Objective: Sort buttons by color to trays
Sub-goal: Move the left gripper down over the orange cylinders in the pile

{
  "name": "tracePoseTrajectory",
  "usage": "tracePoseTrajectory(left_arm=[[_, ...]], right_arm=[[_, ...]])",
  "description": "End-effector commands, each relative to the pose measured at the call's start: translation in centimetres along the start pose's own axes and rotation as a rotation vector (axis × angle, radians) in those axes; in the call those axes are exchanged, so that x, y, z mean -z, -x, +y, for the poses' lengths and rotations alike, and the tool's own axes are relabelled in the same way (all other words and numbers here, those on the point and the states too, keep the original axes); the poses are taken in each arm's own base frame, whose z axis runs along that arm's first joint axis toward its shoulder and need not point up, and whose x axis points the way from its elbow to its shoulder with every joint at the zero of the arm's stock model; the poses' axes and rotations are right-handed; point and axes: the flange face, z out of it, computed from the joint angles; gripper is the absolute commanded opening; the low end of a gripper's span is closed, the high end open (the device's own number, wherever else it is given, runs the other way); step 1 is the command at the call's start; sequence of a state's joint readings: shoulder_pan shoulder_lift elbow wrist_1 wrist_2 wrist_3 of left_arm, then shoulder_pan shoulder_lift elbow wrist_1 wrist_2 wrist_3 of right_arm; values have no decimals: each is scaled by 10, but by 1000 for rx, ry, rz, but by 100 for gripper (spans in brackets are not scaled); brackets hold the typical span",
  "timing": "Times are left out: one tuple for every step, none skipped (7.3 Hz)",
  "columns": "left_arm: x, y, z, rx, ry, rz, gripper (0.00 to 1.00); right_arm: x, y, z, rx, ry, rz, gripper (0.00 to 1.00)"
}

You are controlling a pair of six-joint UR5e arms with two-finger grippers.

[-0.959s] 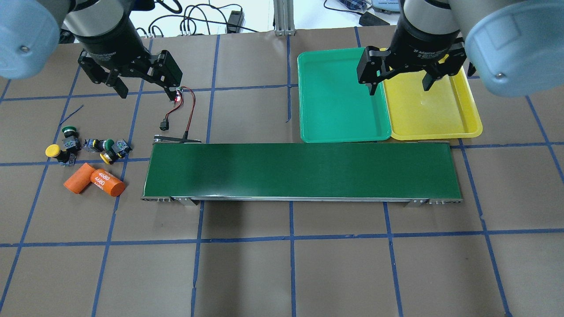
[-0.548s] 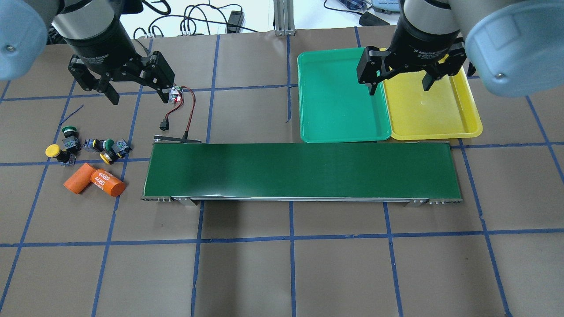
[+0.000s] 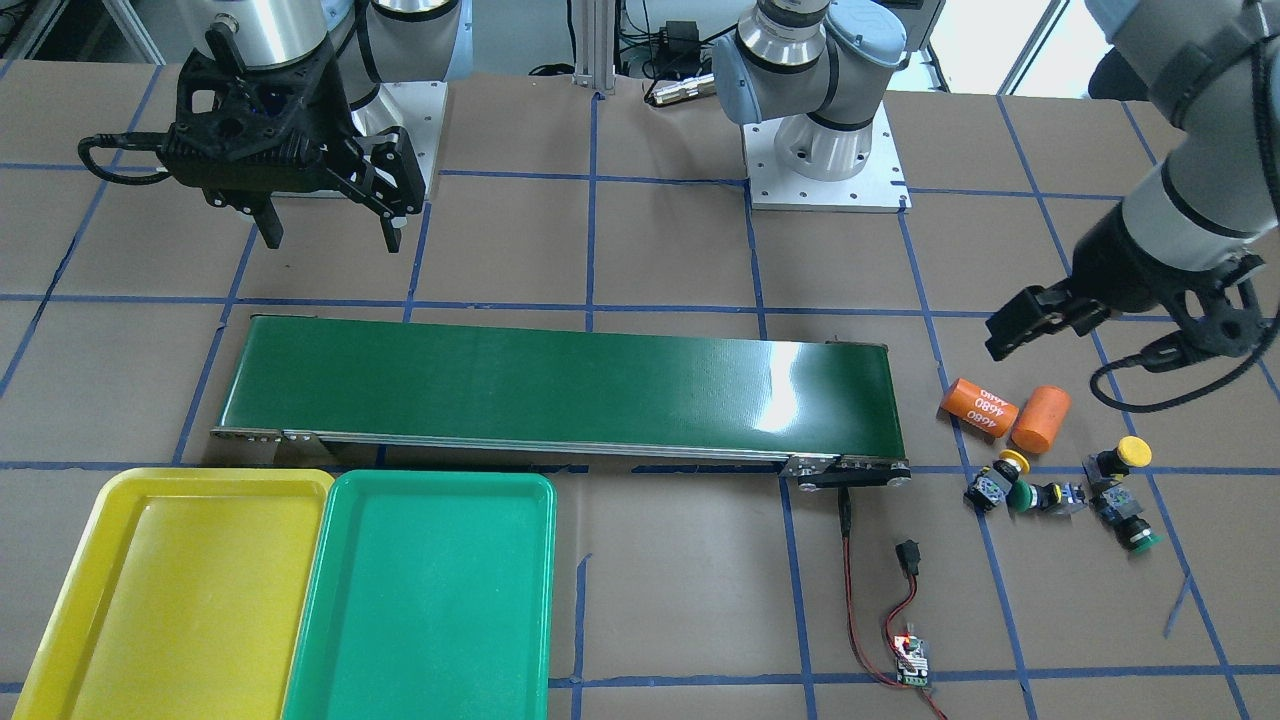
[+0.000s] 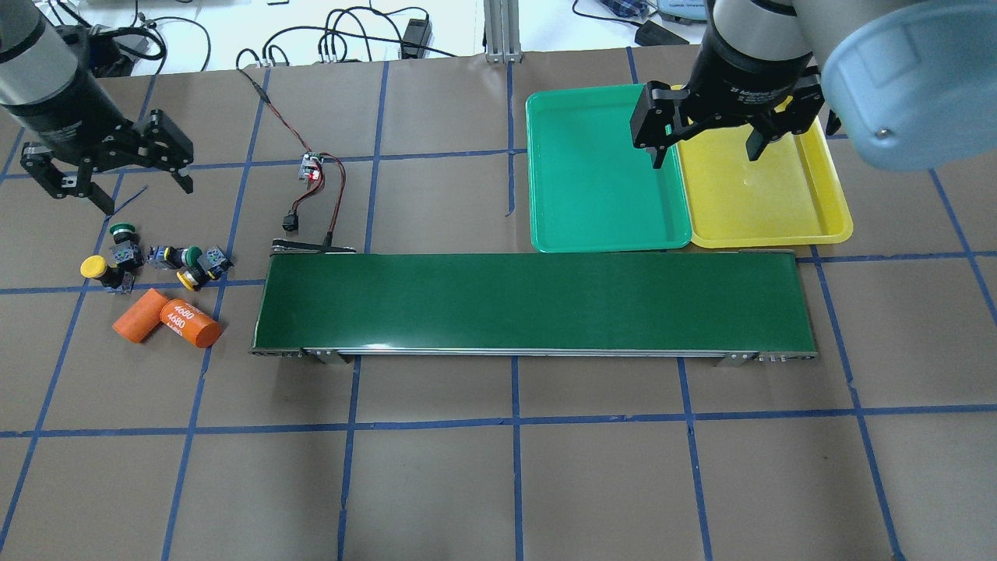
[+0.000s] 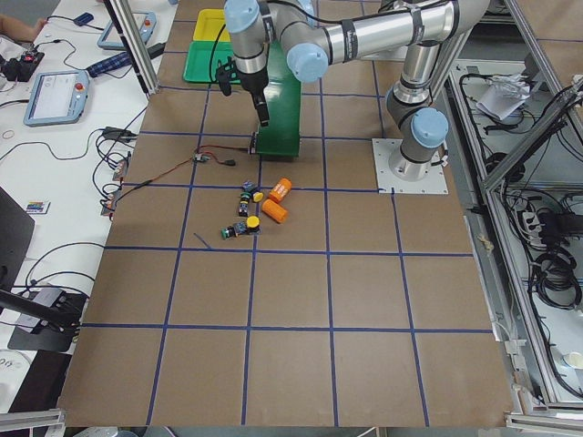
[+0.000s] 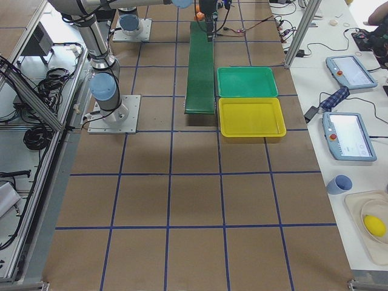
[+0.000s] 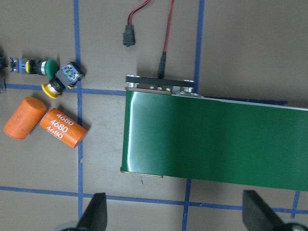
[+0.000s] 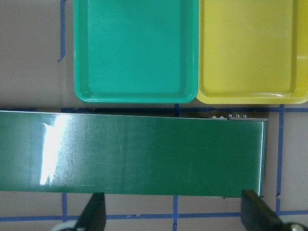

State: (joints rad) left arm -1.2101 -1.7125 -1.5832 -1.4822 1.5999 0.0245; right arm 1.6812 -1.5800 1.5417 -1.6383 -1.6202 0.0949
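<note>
A red wire (image 3: 845,514) plugs into the conveyor belt's drive end, so the orange cylinder (image 3: 979,408) will ride along the belt when I lay the cylinder there.
Several buttons lie in a loose cluster on the brown paper at the table's left end. Green caps (image 4: 121,229) (image 4: 192,255) and yellow caps (image 4: 93,267) (image 4: 187,279) show among them, most lying on their sides. My left gripper (image 4: 146,196) hangs open just behind the cluster, holding nothing. In the left wrist view one green-capped button (image 7: 48,67) and one yellow-capped button (image 7: 49,89) show at the upper left. My right gripper (image 4: 705,156) hangs open and empty over the seam between the green tray (image 4: 600,195) and the yellow tray (image 4: 779,202). Both trays hold nothing.
A long dark-green conveyor belt (image 4: 530,300) runs across the middle, in front of the trays. Two orange cylinders (image 4: 167,321) lie just in front of the buttons. A small controller board (image 4: 311,167) with red and black wires lies behind the belt's left end.
My left arm has swung left, from over the controller board to just behind the buttons, still open. The right arm has not moved.
</note>
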Motion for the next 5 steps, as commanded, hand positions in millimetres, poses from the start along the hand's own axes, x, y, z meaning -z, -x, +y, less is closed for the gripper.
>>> tracePoseTrajectory(left_arm=[[-83,52,-22,69,22,7,100],[-109,52,-12,82,43,8,100],[-130,51,1,119,1,0,100],[-163,58,7,216,-37,-3,100],[-190,76,16,333,-39,2,100]], right_arm=[[0,0,0,0,0,1,100],[0,0,0,0,0,1,100],[0,0,0,0,0,0,100],[0,0,0,0,0,1,100],[0,0,0,0,0,1,100]])
